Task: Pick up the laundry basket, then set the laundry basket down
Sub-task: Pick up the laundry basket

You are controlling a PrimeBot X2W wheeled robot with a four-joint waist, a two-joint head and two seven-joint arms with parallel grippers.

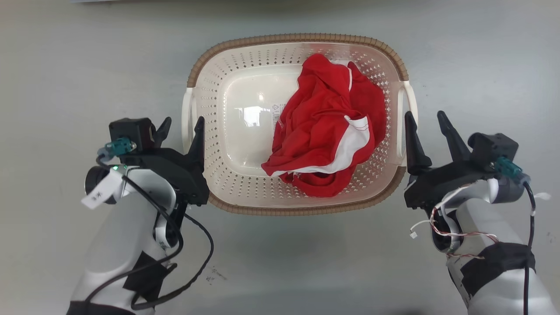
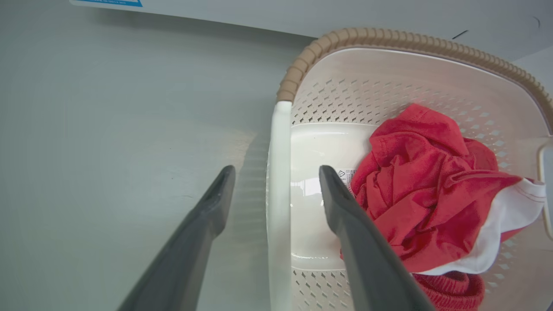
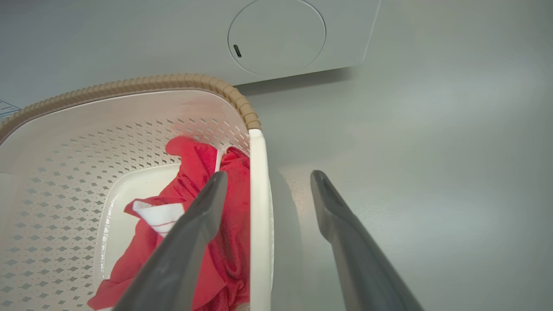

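Observation:
I expect the red and white garment (image 1: 328,126) to stay in place and come along when I lift the laundry basket, because the garment lies slumped low against the laundry basket's perforated side (image 1: 379,160).
The laundry basket (image 1: 210,109) is a cream-white perforated tub with a brown woven-look rim, resting on the grey floor straight ahead. A crumpled red and white garment (image 1: 328,127) lies inside it. My left gripper (image 1: 183,120) is open and straddles the basket's left loop handle (image 2: 280,194), one finger outside and one inside the tub. My right gripper (image 1: 424,114) is open too, its fingers on either side of the right loop handle (image 3: 259,194). Neither gripper's fingers press on a handle. The left wrist view shows the garment (image 2: 423,190) beside the inner finger.
Beyond the basket stands a pale appliance front with a round door (image 3: 276,36). A blue label (image 2: 114,2) shows at the top edge of the left wrist view. Bare grey floor (image 1: 65,65) lies left, right and in front of the basket.

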